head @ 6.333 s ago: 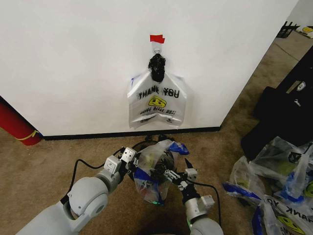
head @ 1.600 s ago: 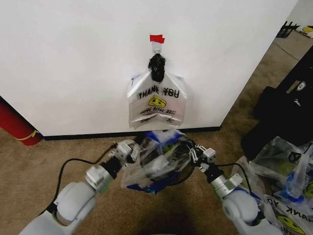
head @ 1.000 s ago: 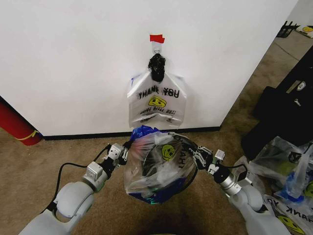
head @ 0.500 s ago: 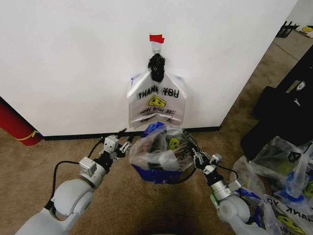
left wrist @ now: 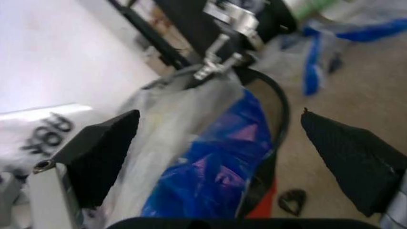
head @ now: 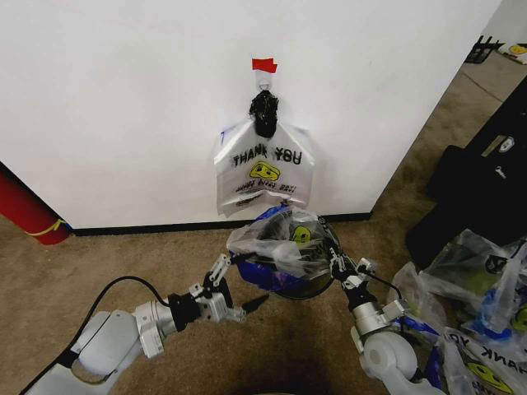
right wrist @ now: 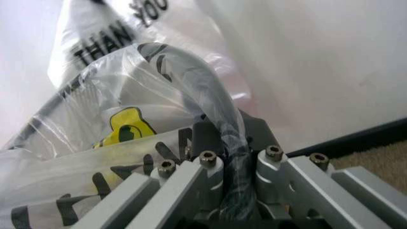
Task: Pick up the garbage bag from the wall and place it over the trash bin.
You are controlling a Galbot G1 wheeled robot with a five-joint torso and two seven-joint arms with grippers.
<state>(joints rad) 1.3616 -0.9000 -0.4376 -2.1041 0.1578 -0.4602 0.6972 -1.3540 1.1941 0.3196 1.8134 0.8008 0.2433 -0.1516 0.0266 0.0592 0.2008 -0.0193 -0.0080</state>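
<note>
My left gripper is going to close on the blue part of the garbage bag (head: 276, 240). Slack plastic bunches up above the black rim (head: 311, 293), so the bag still needs to be drawn open around the trash bin's rim.
The garbage bag (head: 280, 243), translucent white with a yellow smiley and blue handles, lies bunched over the trash bin (head: 306, 290), whose black rim shows under it. My right gripper (head: 333, 262) is at the bin's right side. The right wrist view shows that gripper (right wrist: 232, 160) shut on the black rim (right wrist: 210, 100) with bag plastic (right wrist: 121, 129) over it. My left gripper (head: 239, 286) hangs open below and left of the bag, touching nothing. The left wrist view shows its fingers (left wrist: 102, 152) wide apart before the bag (left wrist: 210, 162) and the bin's red base (left wrist: 267, 205).
A second THANK YOU bag (head: 263, 169) hangs on the wall (head: 123, 99) under a black knotted bundle (head: 264, 113) and red tape (head: 264, 64). A red cylinder (head: 29, 210) stands at left. Several loose bags (head: 469, 271) and black cases (head: 486, 181) crowd the right floor.
My left gripper has let go of the bag's left edge and drawn back and up toward me, open. The bag has settled lower over the bin. The right gripper has now closed.
</note>
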